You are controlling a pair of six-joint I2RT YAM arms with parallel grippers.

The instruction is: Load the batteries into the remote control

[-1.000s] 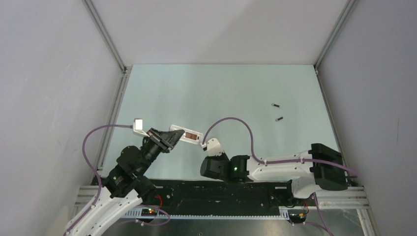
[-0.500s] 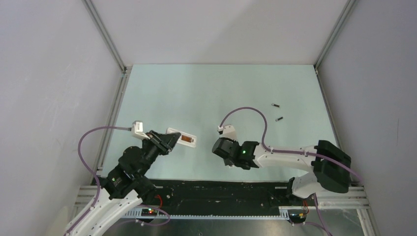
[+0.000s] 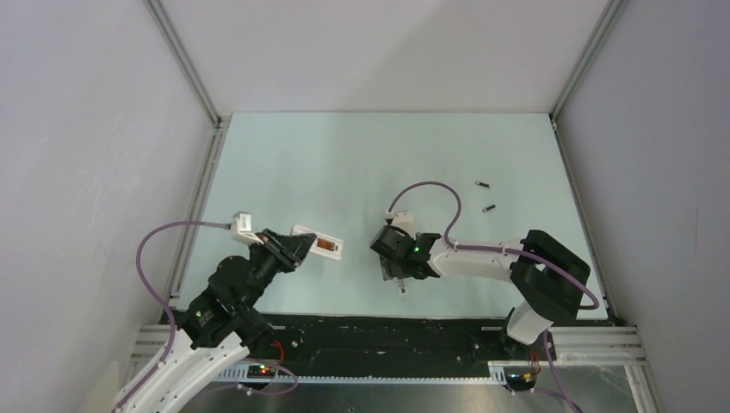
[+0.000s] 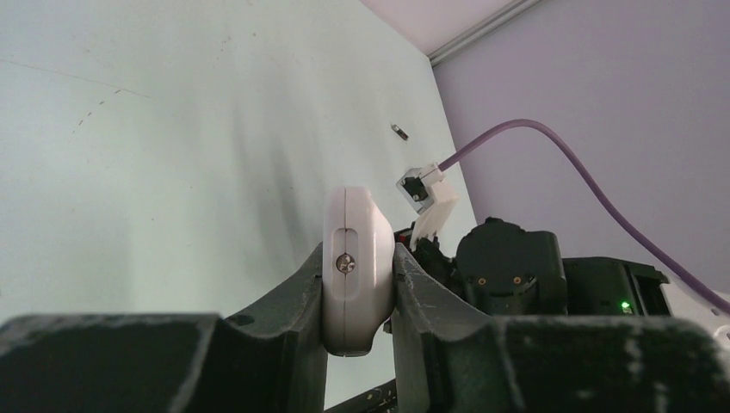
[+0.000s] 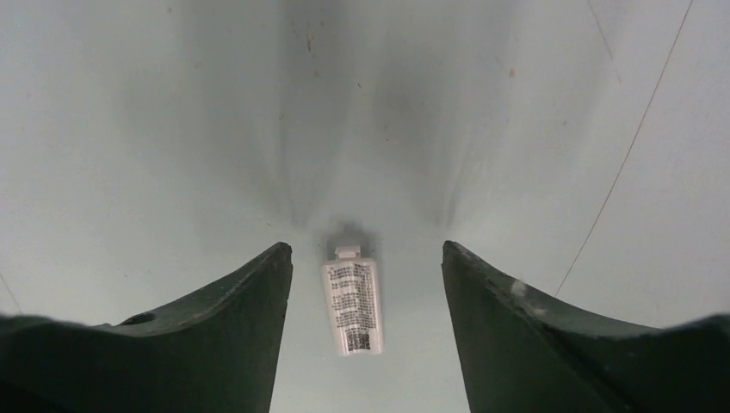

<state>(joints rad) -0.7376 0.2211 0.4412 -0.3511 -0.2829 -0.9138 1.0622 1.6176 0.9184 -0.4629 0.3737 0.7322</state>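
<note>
Next, my right gripper turns the cover plate (image 5: 354,306) around before it fetches batteries, because the cover plate is crooked to the remote control, with its tab (image 5: 348,252) facing away from my base.
My left gripper (image 3: 297,245) is shut on the white remote control (image 3: 320,244), holding it above the table with its open brownish battery recess facing up. In the left wrist view the remote (image 4: 357,225) stands edge-on between my fingers (image 4: 359,255). Two small dark batteries (image 3: 483,183) (image 3: 490,207) lie on the table at the right rear; one shows in the left wrist view (image 4: 400,131). My right gripper (image 3: 399,274) is open and empty, low over the table right of the remote. Its fingers (image 5: 366,247) straddle the small pale cover plate.
The cover plate (image 5: 351,306) lies flat on the pale green table (image 3: 344,163), label side up, free of both fingers. Grey walls and aluminium rails (image 3: 194,206) close in the table. My right arm's purple cable (image 3: 430,185) loops above its wrist.
My right gripper has left the remote's end, swung right and turned down toward the table, where the cover plate now lies between its open fingers. The left gripper and remote shifted slightly.
</note>
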